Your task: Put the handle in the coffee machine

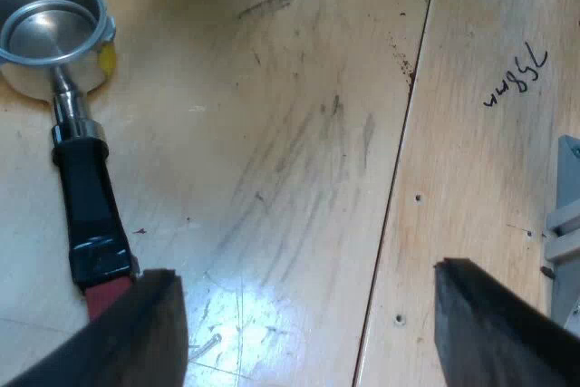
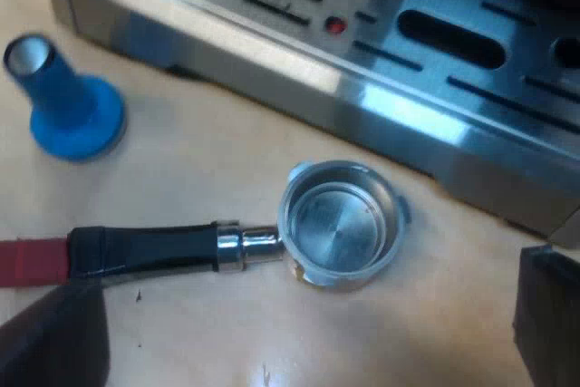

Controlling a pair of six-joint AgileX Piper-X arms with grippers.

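Metal lugs [image 2: 300, 170] stick out from the round rim, so I expect the basket [image 2: 337, 227] to fit up into the espresso machine from below when I raise the holder.
The metal holder [image 1: 54, 33] lies loose on the wooden table, its empty basket up and its dark handle [image 1: 89, 215] ending in red beside one finger of my left gripper [image 1: 308, 314], which is open and holds nothing. In the right wrist view the same holder [image 2: 340, 224] lies just before the espresso machine's metal drip tray [image 2: 362, 70], its dark handle [image 2: 145, 249] pointing away from the basket. My right gripper [image 2: 308, 333] hovers open above the handle and basket, apart from both.
A blue tamper [image 2: 68, 106] stands on the table near the machine's drip tray and the holder's red end. A seam [image 1: 399, 160] runs between the table's boards, with handwriting [image 1: 517, 79] beside it. A grey bracket [image 1: 566, 224] sits at the board's edge.
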